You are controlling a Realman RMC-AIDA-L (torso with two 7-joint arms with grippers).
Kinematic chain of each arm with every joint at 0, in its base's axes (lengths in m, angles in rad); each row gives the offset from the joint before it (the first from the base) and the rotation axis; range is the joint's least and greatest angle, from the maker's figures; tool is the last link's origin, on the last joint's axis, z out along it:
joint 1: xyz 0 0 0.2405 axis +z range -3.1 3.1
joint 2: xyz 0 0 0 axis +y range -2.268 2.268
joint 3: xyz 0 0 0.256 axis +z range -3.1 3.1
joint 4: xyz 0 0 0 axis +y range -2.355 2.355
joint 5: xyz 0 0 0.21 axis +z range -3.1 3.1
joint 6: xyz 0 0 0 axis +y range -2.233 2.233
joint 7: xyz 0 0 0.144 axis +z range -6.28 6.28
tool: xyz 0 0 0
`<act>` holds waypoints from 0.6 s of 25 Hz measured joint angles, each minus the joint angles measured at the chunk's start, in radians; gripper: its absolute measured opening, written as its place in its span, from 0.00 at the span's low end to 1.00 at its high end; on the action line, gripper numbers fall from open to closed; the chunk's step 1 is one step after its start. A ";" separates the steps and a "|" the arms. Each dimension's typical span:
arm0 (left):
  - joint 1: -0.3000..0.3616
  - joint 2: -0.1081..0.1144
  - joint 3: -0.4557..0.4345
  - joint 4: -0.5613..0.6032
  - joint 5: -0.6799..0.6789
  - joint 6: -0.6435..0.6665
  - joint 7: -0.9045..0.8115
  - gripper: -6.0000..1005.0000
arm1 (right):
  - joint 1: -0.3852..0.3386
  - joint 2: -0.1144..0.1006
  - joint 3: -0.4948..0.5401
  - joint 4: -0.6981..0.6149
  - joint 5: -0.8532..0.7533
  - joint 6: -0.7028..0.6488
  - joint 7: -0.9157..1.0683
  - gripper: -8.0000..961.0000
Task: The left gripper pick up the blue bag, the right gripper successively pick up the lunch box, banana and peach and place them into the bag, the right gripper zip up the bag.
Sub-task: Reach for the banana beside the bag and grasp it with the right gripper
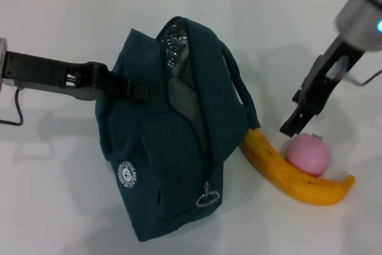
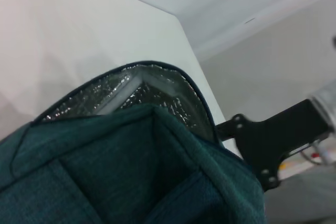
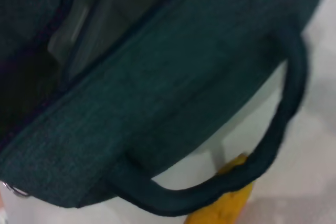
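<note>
My right gripper keeps going down to the banana's part (image 1: 266, 154) between the bag's handle and the peach, because that part lies open, until its fingers close around the banana.
The blue bag (image 1: 173, 165) stands in the middle of the table, its zipper undone and the foil lining (image 1: 176, 37) showing. My left gripper (image 1: 128, 88) is shut on the bag's left side and holds it up. A pale clear shape inside the opening (image 1: 179, 97) looks like the lunch box. The banana (image 1: 289, 177) lies to the right of the bag, one end under the bag's edge. The peach (image 1: 308, 154) rests against the banana. My right gripper (image 1: 292, 117) hangs open and empty just above the peach, to the right of the bag's handle (image 1: 239, 91).
The zipper's metal ring pull (image 1: 208, 197) hangs low on the bag's front. The round white logo (image 1: 126, 175) faces me. The bag's side fills most of the right wrist view, with the handle and the banana's end (image 3: 226, 203) low in it. White tabletop (image 1: 65, 207) lies all around.
</note>
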State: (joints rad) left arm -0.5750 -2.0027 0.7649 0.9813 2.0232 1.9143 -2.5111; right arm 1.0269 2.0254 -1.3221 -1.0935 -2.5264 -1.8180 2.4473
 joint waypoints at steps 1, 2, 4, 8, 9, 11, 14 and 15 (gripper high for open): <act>-0.001 0.000 0.000 -0.006 0.000 0.000 0.001 0.06 | 0.000 0.000 -0.053 0.006 0.003 0.028 0.026 0.79; -0.001 0.000 0.000 -0.010 -0.001 0.000 0.001 0.06 | 0.000 0.001 -0.097 0.011 0.005 0.058 0.047 0.79; 0.000 0.001 -0.001 -0.014 -0.001 0.000 0.001 0.06 | -0.005 0.001 -0.164 0.021 0.012 0.109 0.074 0.79; 0.006 0.000 -0.001 -0.015 -0.002 0.000 0.001 0.06 | -0.013 0.001 -0.222 0.069 0.063 0.175 0.095 0.79; 0.007 0.000 -0.001 -0.015 -0.002 0.000 0.001 0.06 | -0.013 0.001 -0.225 0.083 0.077 0.186 0.095 0.78; 0.007 -0.001 -0.001 -0.015 -0.002 0.000 0.001 0.06 | -0.013 0.001 -0.226 0.113 0.116 0.215 0.093 0.78; 0.007 -0.001 -0.001 -0.015 -0.002 -0.001 0.002 0.06 | -0.013 0.002 -0.227 0.143 0.149 0.246 0.091 0.78; 0.006 -0.002 -0.001 -0.015 -0.002 -0.001 0.001 0.06 | -0.012 0.002 -0.227 0.153 0.151 0.252 0.090 0.77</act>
State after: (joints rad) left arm -0.5685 -2.0043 0.7638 0.9664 2.0217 1.9131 -2.5096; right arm 1.0147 2.0272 -1.5491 -0.9402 -2.3754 -1.5662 2.5377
